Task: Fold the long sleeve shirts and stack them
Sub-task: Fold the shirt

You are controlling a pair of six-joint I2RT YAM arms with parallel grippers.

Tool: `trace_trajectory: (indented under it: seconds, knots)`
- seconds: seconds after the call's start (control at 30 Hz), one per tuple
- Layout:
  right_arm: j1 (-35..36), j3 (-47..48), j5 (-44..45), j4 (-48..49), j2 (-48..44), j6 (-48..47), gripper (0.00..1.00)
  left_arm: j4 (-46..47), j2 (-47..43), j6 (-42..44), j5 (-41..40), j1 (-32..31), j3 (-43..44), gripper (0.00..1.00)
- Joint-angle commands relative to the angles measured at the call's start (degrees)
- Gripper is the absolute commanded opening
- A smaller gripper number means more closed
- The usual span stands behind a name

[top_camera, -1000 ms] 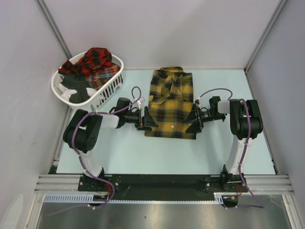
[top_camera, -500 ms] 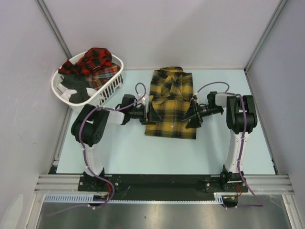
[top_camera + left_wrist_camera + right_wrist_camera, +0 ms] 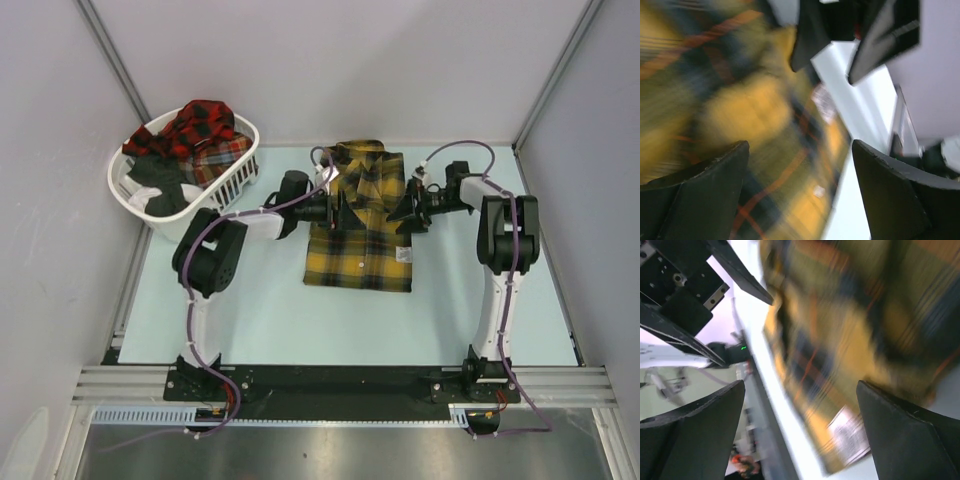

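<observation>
My gripper will pull the shirt's front (image 3: pixel 340 256) and it will stay together, since a button (image 3: pixel 362 265) sits on the closed seam down the mustard-yellow plaid shirt's middle.
A mustard-yellow plaid shirt (image 3: pixel 360 235) lies folded on the table's middle, collar at the far end. My left gripper (image 3: pixel 338 208) is open at the shirt's upper left edge. My right gripper (image 3: pixel 405 208) is open at its upper right edge. Both wrist views are blurred and show yellow plaid cloth (image 3: pixel 755 115) (image 3: pixel 860 330) between the spread fingers, with nothing held. Red-and-black plaid shirts (image 3: pixel 195 128) are heaped in a white basket (image 3: pixel 226 190) at the far left.
The white basket also holds dark and white clothes (image 3: pixel 150 185). Grey walls close the table at the back and sides. A white label (image 3: pixel 402 254) shows on the shirt's lower right part. The arm bases stand at the near edge.
Both grippers moved away from me along the shirt's sides, from its lower part up to near the shoulders. The shirt has stayed in place.
</observation>
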Motion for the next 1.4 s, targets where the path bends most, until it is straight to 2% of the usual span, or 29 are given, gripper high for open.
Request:
trace_trajectory:
  seconds: [0.0,0.07,0.2,0.3,0.33,0.37,0.4,0.43,0.47,0.5,0.53,0.57,0.6,0.67,0.73,0.77,0.8,0.83,0.87,0.9,0.97,1.0,1.03,1.13,1.37]
  knots:
    - [2.7,5.5,3.1,11.7,7.5,7.7,0.98,2.9,8.0,-6.8,-7.0,5.0,3.9,0.89]
    - [2.4,8.8,3.9,12.5,11.3,10.2,0.95,1.8,8.4,-5.6,-7.8,6.1,4.3,0.89]
    - [1.3,8.7,5.2,11.4,10.0,9.4,0.84,-2.8,4.5,-1.0,-6.5,9.1,4.1,0.9]
    - [1.0,8.9,3.8,7.7,5.7,7.9,0.78,-13.0,-3.2,10.8,-5.3,10.1,5.7,0.94]
    - [1.1,8.8,3.4,7.5,4.3,8.0,0.77,-17.0,-5.2,19.8,-6.0,10.1,7.4,0.95]
    - [1.4,8.8,3.1,7.4,3.1,8.3,0.72,-26.1,-7.0,24.7,-7.0,10.0,8.2,0.95]
    - [1.7,8.7,3.2,7.5,0.5,8.4,0.7,-29.8,-11.3,29.4,-8.9,9.1,8.6,0.96]
    - [2.2,8.6,3.3,8.3,-0.7,8.6,0.68,-32.8,-13.4,40.0,-11.1,8.4,8.0,0.96]
    - [3.1,8.1,3.8,8.8,-2.0,8.5,0.63,-36.7,-16.0,45.2,-16.5,7.4,6.8,0.96]
    - [3.8,7.9,4.6,9.3,-2.9,8.3,0.59,-36.7,-18.5,50.2,-19.3,5.1,4.9,0.98]
    - [4.5,7.7,5.4,10.6,-4.1,7.8,0.56,-35.5,-23.8,58.1,-23.3,3.5,-0.8,0.99]
    - [6.0,7.7,6.9,11.0,-4.3,7.1,0.51,-31.4,-26.0,61.5,-28.5,2.1,-3.7,1.0]
    - [6.7,8.4,7.8,10.9,-4.3,6.1,0.5,-28.6,-28.0,63.8,-30.0,-0.3,-6.7,0.99]
    - [8.1,10.0,9.7,10.0,-2.5,4.7,0.45,-20.3,-33.0,64.4,-28.3,-1.0,-13.0,0.99]
    - [9.6,12.8,10.3,9.6,-1.0,3.2,0.44,-16.5,-33.9,58.2,-22.8,-1.0,-14.0,1.0]
    - [9.9,13.7,11.0,9.4,0.5,2.3,0.44,-17.2,-32.6,56.2,-21.9,-1.0,-12.8,1.0]
    - [10.9,14.4,11.2,9.2,1.2,2.1,0.44,-20.1,-31.8,56.0,-17.5,-1.1,-11.0,0.99]
    - [11.2,15.1,11.1,8.7,2.0,1.8,0.44,-26.9,-30.9,60.6,-14.3,-1.2,-7.6,0.99]
    - [11.8,15.1,11.3,8.6,3.3,1.3,0.44,-26.9,-30.7,61.6,-15.5,-2.0,-8.1,1.0]
    - [12.5,15.1,11.3,8.6,3.9,1.3,0.44,-25.1,-31.1,62.2,-25.9,-5.7,-9.8,0.99]
    - [12.9,14.6,11.3,10.1,5.8,2.4,0.43,-16.5,-33.2,68.6,-35.5,-12.8,-17.1,0.99]
    - [13.1,14.5,11.5,10.7,6.4,3.2,0.43,-13.4,-34.0,70.3,-38.2,-14.4,-19.9,0.99]
    - [13.4,14.5,11.8,12.1,7.0,3.5,0.43,-10.7,-34.3,74.1,-38.7,-15.4,-23.5,1.0]
    - [13.6,14.7,13.9,13.5,8.7,3.0,0.42,-7.7,-33.1,78.3,-42.3,-20.1,-26.9,0.99]
    - [13.1,15.5,14.2,12.2,13.3,3.8,0.42,-0.3,-27.1,84.1,-45.7,-27.4,-30.3,0.99]
